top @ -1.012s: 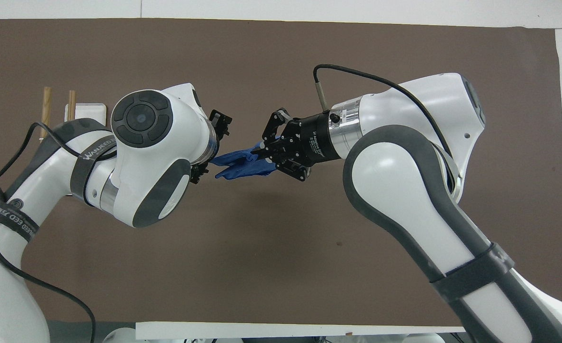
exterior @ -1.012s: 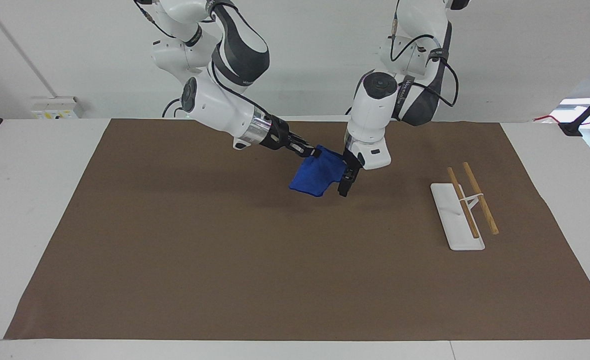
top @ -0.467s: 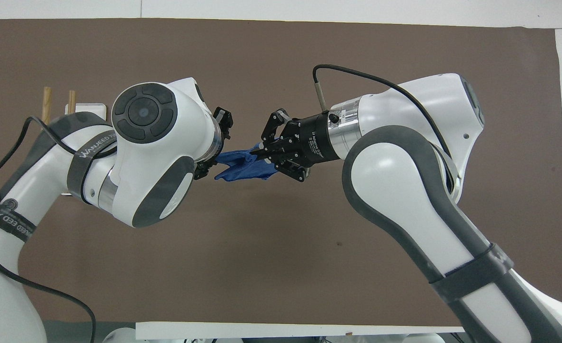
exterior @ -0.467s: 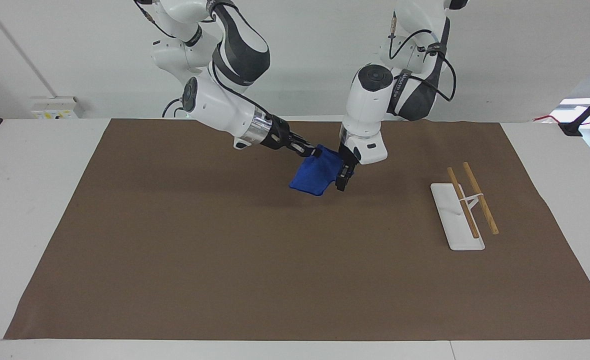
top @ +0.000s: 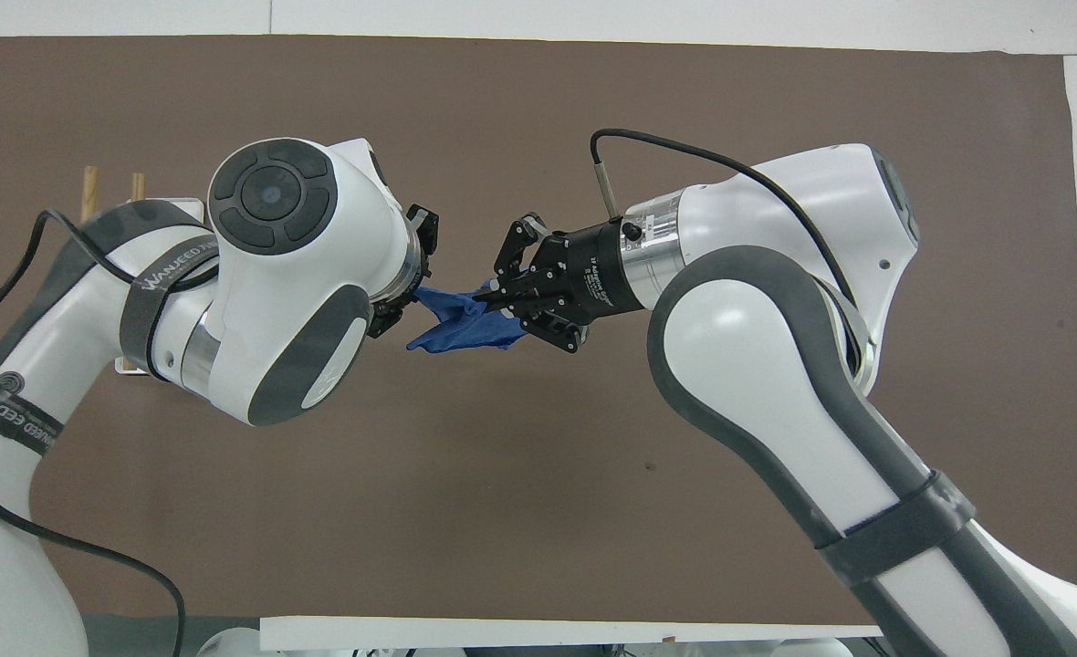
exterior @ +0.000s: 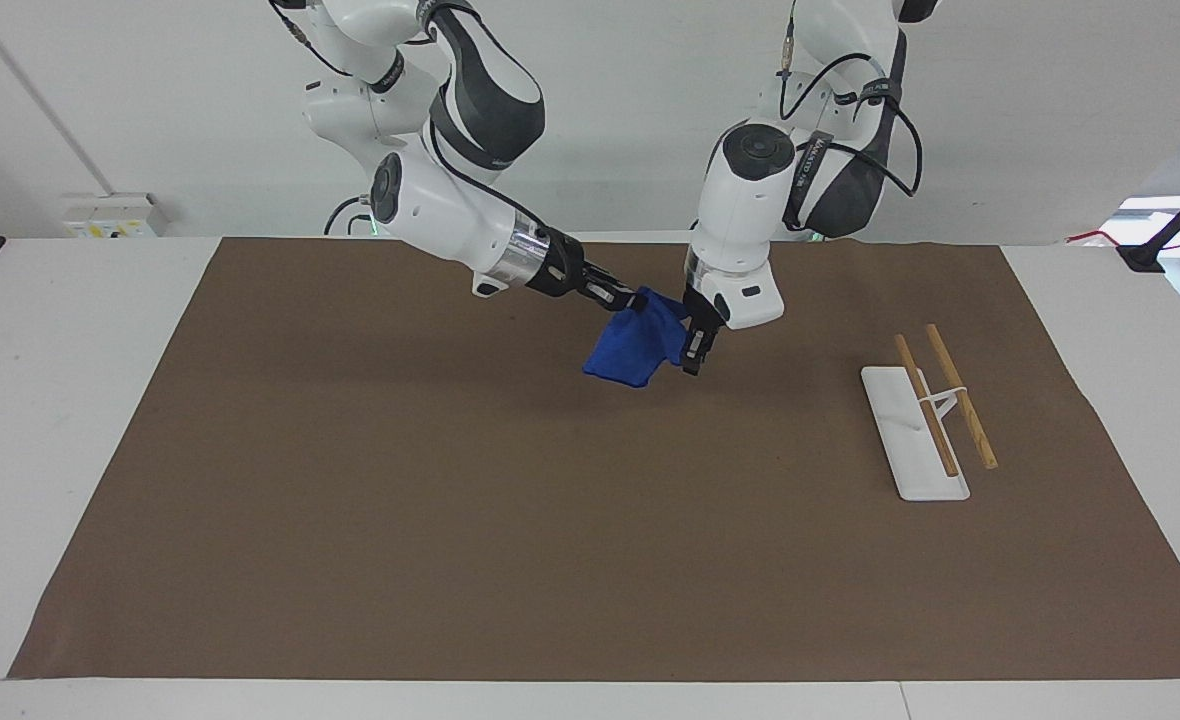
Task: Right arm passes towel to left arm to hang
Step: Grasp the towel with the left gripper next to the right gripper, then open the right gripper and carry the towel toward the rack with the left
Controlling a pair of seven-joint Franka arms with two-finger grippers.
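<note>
My right gripper should open and move back, because both my grippers are holding the blue towel [exterior: 637, 344]. My left gripper will then take the towel to the wooden rods [exterior: 964, 397].
The blue towel [exterior: 630, 350] hangs in the air over the middle of the brown mat, stretched between both grippers. My right gripper [exterior: 638, 300] is shut on its upper corner, reaching in from the right arm's end. My left gripper [exterior: 695, 348] points down at the towel's other upper edge, and its fingers are closed on the cloth. In the overhead view the towel [top: 461, 328] spans the gap between the left gripper [top: 409, 294] and the right gripper [top: 491, 297]. The towel's lower part droops free above the mat.
A white rack base [exterior: 900, 440] carrying two wooden rods [exterior: 960, 395] stands on the mat toward the left arm's end; the left arm partly covers the rack [top: 166, 208] in the overhead view. The brown mat [exterior: 450, 500] covers most of the table.
My left gripper has closed from wide open onto the towel's edge and lifted slightly. The towel's upper edge is drawn tighter between the two grippers. The right gripper kept its hold.
</note>
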